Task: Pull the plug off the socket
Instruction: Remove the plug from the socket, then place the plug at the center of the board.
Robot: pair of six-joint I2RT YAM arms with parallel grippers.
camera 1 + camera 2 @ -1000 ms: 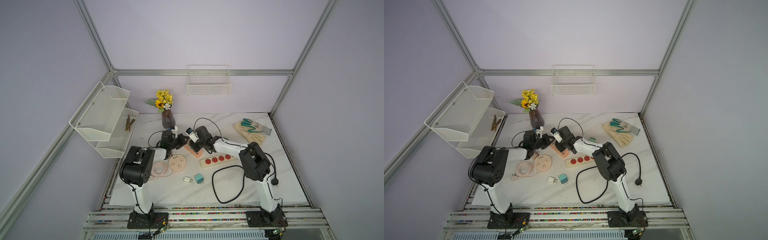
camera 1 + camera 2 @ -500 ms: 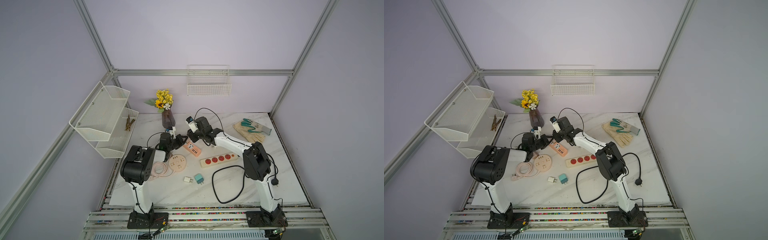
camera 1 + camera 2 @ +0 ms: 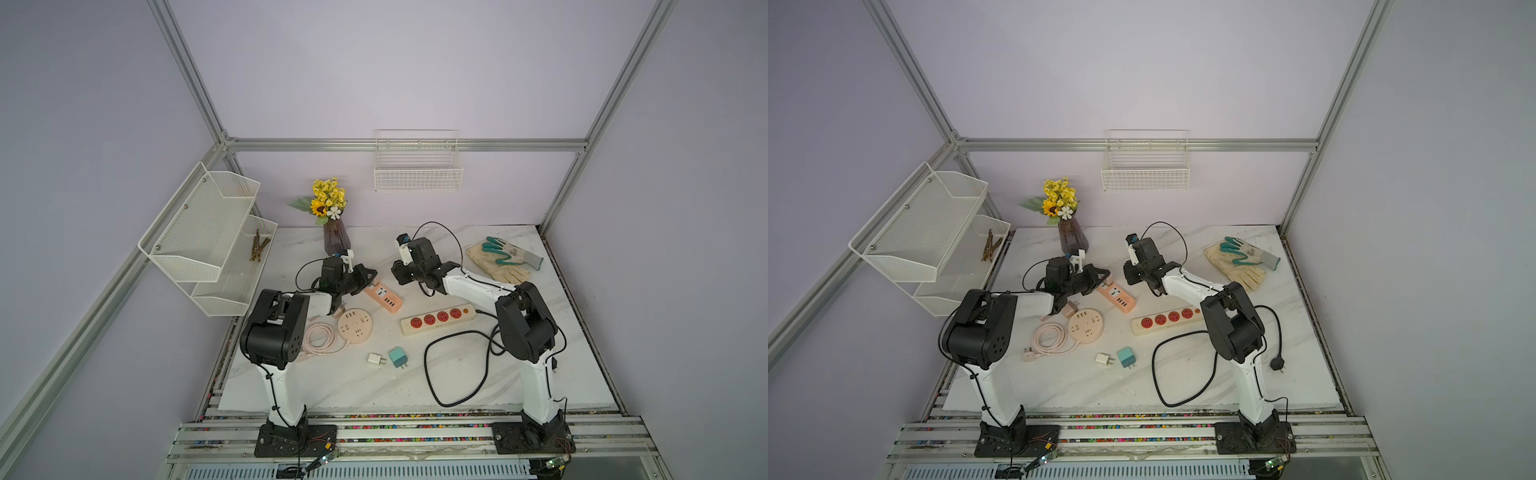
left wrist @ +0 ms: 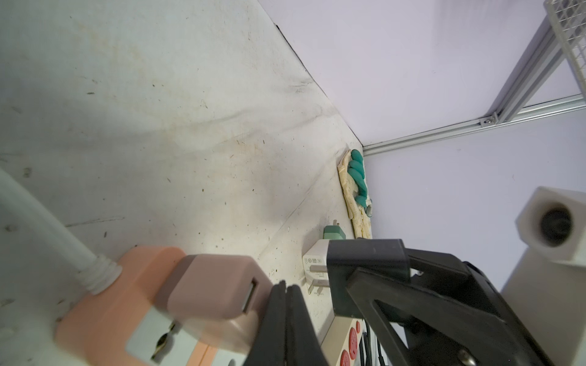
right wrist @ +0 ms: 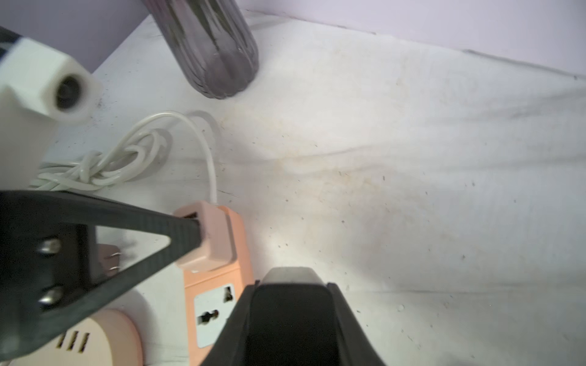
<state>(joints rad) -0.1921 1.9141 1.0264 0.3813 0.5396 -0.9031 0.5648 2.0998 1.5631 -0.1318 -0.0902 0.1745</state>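
Observation:
My left gripper sits shut against the pink plug's side (image 4: 256, 306), so it should open and straddle the pink plug while my right gripper steadies the orange strip (image 3: 388, 299).
An orange socket strip (image 3: 384, 297) (image 3: 1117, 297) lies on the marble table. A pink plug (image 4: 215, 285) (image 5: 206, 236) sits in the strip's (image 5: 215, 304) cable end. Beside it a socket face (image 5: 211, 313) stands bare. My left gripper (image 4: 286, 290) (image 3: 368, 276) is shut with nothing in it, its tip touching the pink plug's side. My right gripper (image 5: 291, 279) (image 3: 399, 276) hangs above the table just right of the strip, shut on a black block-shaped plug (image 4: 364, 279).
A cream strip with red sockets (image 3: 438, 319) and its black cable (image 3: 457, 365) lie front right. A round pink socket (image 3: 354, 328), white (image 3: 376, 359) and teal (image 3: 397, 357) chargers lie in front. Vase (image 3: 336, 237) and gloves (image 3: 503, 259) stand behind.
My right gripper has lifted off the orange strip and drawn back to the right with the black plug. The left gripper has stayed at the strip's end.

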